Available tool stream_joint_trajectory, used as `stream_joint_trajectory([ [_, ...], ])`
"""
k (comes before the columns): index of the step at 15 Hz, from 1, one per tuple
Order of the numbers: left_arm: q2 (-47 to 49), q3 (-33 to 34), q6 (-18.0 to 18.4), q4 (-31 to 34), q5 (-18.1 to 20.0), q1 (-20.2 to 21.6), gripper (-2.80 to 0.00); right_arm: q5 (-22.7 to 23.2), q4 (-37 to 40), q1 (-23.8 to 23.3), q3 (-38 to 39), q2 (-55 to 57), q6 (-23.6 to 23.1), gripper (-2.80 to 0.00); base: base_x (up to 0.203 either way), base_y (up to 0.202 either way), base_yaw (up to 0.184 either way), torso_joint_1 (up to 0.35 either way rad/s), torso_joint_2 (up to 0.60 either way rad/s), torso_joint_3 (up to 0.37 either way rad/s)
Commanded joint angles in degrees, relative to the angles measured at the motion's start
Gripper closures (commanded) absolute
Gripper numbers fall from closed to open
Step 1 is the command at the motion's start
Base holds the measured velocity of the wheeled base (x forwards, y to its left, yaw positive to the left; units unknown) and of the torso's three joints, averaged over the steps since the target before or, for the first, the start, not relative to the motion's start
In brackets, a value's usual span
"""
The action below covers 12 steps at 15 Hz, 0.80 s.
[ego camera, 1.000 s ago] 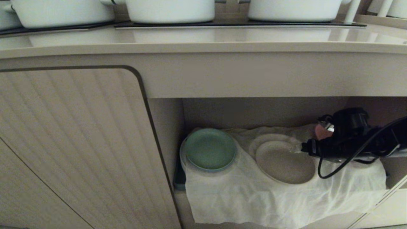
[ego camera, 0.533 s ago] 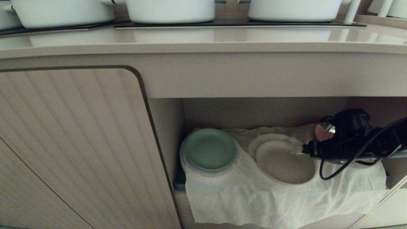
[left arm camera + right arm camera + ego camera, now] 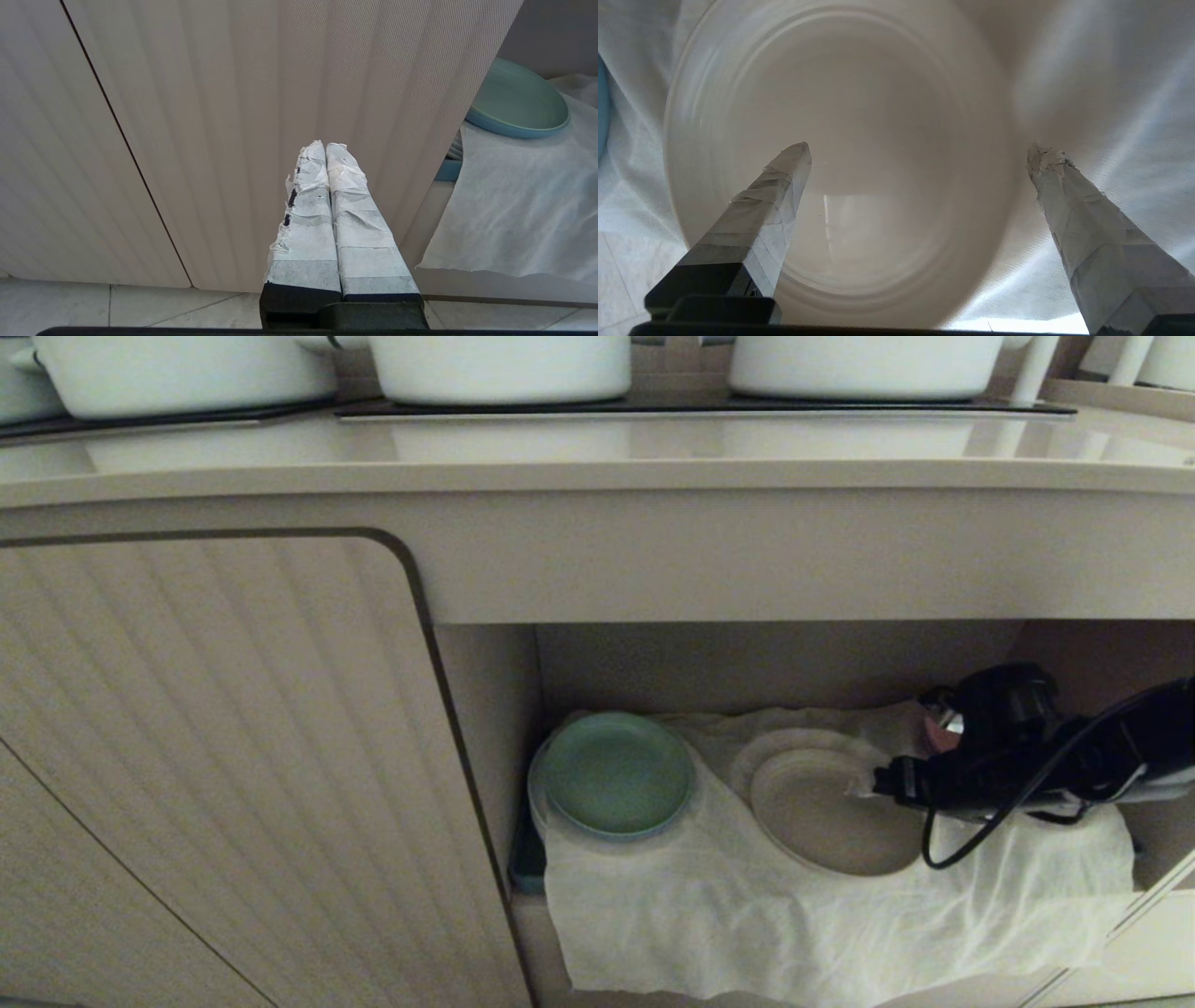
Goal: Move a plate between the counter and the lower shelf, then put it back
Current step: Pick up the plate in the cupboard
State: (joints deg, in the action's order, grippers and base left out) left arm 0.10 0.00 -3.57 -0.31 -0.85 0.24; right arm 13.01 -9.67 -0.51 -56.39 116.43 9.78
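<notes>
The robot will find that the cream plate (image 3: 837, 812) comes off by itself and leaves the cloth lying when lifted, since the plate's rim sits crooked over the round mound (image 3: 765, 745).
The cream plate (image 3: 817, 817) lies on the white cloth (image 3: 747, 924) in the lower shelf (image 3: 747, 663), on top of another pale plate. My right gripper (image 3: 864, 784) reaches in from the right over the plate's right rim and is open. In the right wrist view the plate (image 3: 859, 140) fills the space under the right gripper (image 3: 920, 151); one finger (image 3: 784, 177) hangs over the plate, the other (image 3: 1057, 186) over the cloth beside the rim. Nothing is held. The counter (image 3: 597, 453) runs above. My left gripper (image 3: 325, 147) is shut and empty, parked before the ribbed door (image 3: 233, 93).
A green plate (image 3: 616, 775) sits on the cloth at the shelf's left, also in the left wrist view as the green plate (image 3: 514, 102). A pink thing (image 3: 936, 730) peeks out behind the right arm. White pots (image 3: 499, 364) stand on the counter. The ribbed door (image 3: 215, 756) closes off the left.
The right gripper has slid a little to the left and slightly down, further over the plate's right rim. Its fingers have stayed open. The plate has not moved.
</notes>
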Motion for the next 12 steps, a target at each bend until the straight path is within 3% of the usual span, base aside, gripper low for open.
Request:
stream_joint_trajectory([
  [1, 0.0, 0.0, 0.0, 0.0, 0.0, 0.0, 0.0, 0.1, 0.0, 0.8, -0.8, 1.0, 0.1, -2.8, 0.0, 0.0, 0.0, 0.0, 0.0, 0.0],
  [12, 0.0, 0.0, 0.0, 0.0, 0.0, 0.0, 0.0, -0.8, -1.7, 0.9, -2.9, 2.8, 0.9, -2.8, 0.0, 0.0, 0.0, 0.0, 0.0, 0.0],
])
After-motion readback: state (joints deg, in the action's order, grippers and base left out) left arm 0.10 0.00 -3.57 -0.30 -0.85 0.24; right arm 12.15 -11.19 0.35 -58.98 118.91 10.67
